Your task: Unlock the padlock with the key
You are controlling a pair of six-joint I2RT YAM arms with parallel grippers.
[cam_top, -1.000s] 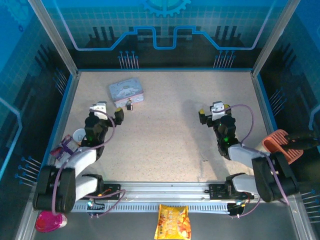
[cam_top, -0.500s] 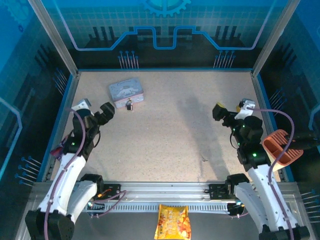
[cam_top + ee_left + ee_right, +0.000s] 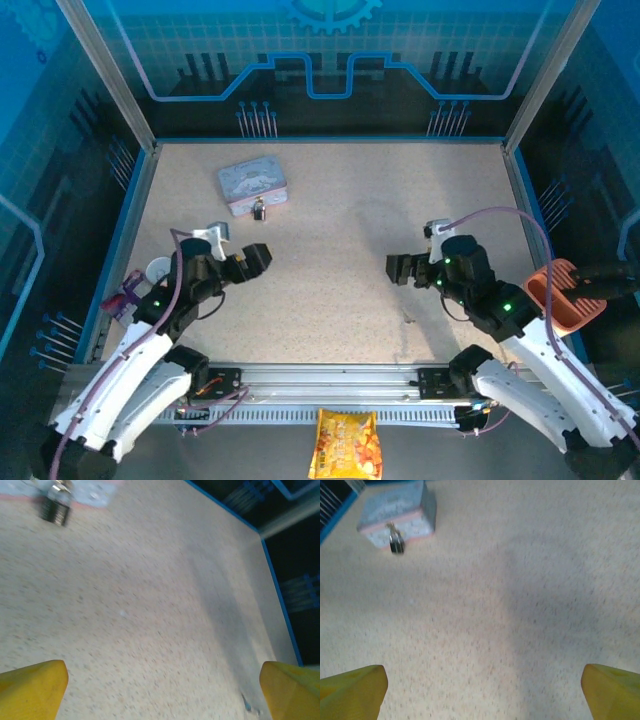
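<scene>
I should keep moving my right gripper down toward the key's ring (image 3: 257,711) until its fingers can close there, because the key lies alone (image 3: 408,320) and the fingers are wide open.
The tiny dark padlock (image 3: 259,211) with a silvery shackle rests against the near side of the pale grey-blue tin (image 3: 253,186) at the back left. It also appears in the left wrist view as padlock (image 3: 56,506) and in the right wrist view as padlock (image 3: 396,543) by the tin (image 3: 395,512). My left gripper (image 3: 256,260) hovers open just in front of the padlock, yellow fingers (image 3: 31,687) wide apart. My right gripper (image 3: 399,268) is open at mid-table, pointing left. A small dark speck (image 3: 408,320) lies on the table; I cannot tell whether it is the key.
A white cup (image 3: 158,268) and a purple item (image 3: 125,296) sit at the left edge. An orange-topped container (image 3: 560,292) stands at the right edge. A snack bag (image 3: 345,445) and a pink object (image 3: 100,441) lie in front of the rail.
Both arms swung inward. The left gripper moved right to a spot in front of the padlock. The right gripper moved left and nearer the table's middle. Both stayed open.
</scene>
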